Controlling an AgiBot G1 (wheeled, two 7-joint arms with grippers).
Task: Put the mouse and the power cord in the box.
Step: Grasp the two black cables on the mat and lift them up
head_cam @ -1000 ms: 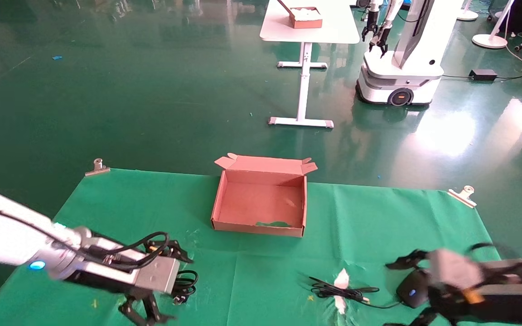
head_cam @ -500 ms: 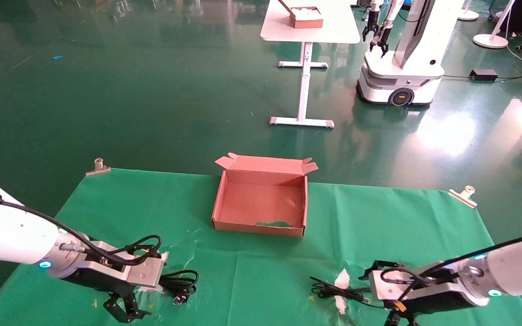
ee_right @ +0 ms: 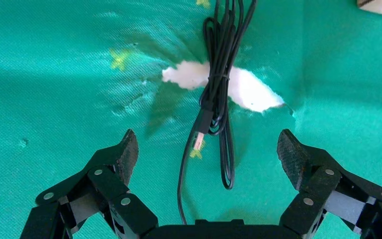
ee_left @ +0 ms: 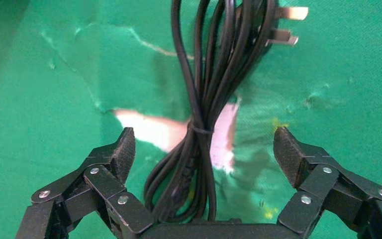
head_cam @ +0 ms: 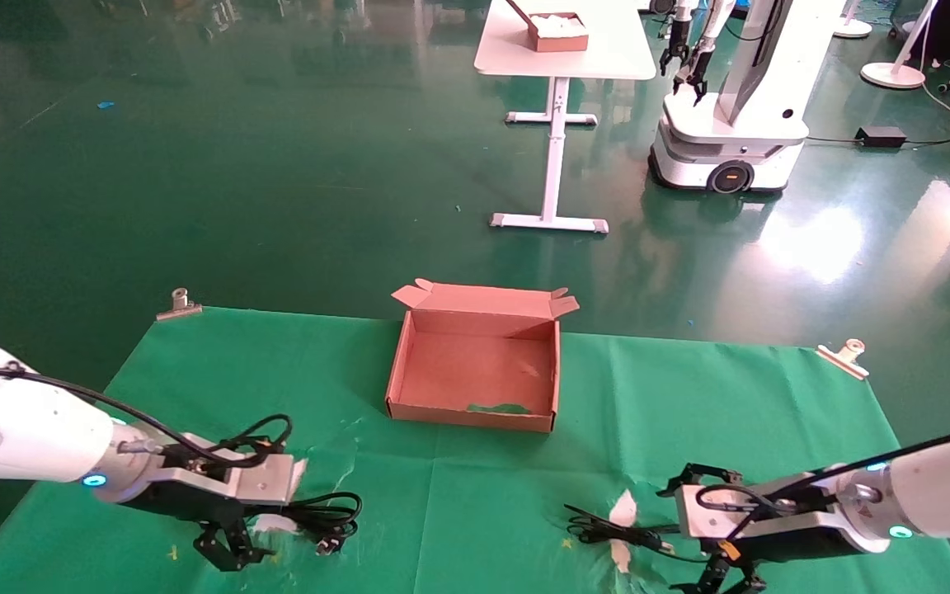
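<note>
The power cord (head_cam: 326, 513) will stay in a bundle, plug included, when I pick it up, because a thin tie (ee_left: 202, 130) holds the loops tight at their middle.
The reddish-brown box (head_cam: 475, 375) stands open and empty at the far middle of the green cloth, lid flap tilted back. The coiled power cord (head_cam: 328, 520) lies at the near left. In the left wrist view the power cord (ee_left: 204, 119) runs between the spread fingers of my left gripper (ee_left: 204, 149), plug prongs (ee_left: 284, 25) at the far end. My left gripper (head_cam: 273, 516) is open. My right gripper (head_cam: 673, 536) is open over the mouse's thin cable (head_cam: 611, 530). The right wrist view shows that thin cable (ee_right: 220, 74) and its USB plug (ee_right: 199, 140) between the open right gripper (ee_right: 208, 154). The mouse itself is hidden.
White tears (head_cam: 622, 511) show in the green cloth (head_cam: 475, 495) under both cables. Metal clips (head_cam: 178, 304) (head_cam: 844, 355) hold the cloth's far corners. Beyond on the floor stand a white table (head_cam: 562, 49) with a small brown box and another robot (head_cam: 731, 124).
My right arm has swung left and down, covering the mouse, and now sits over its thin cable. My left gripper has dropped and pulled back to straddle the power cord. Both stayed open.
</note>
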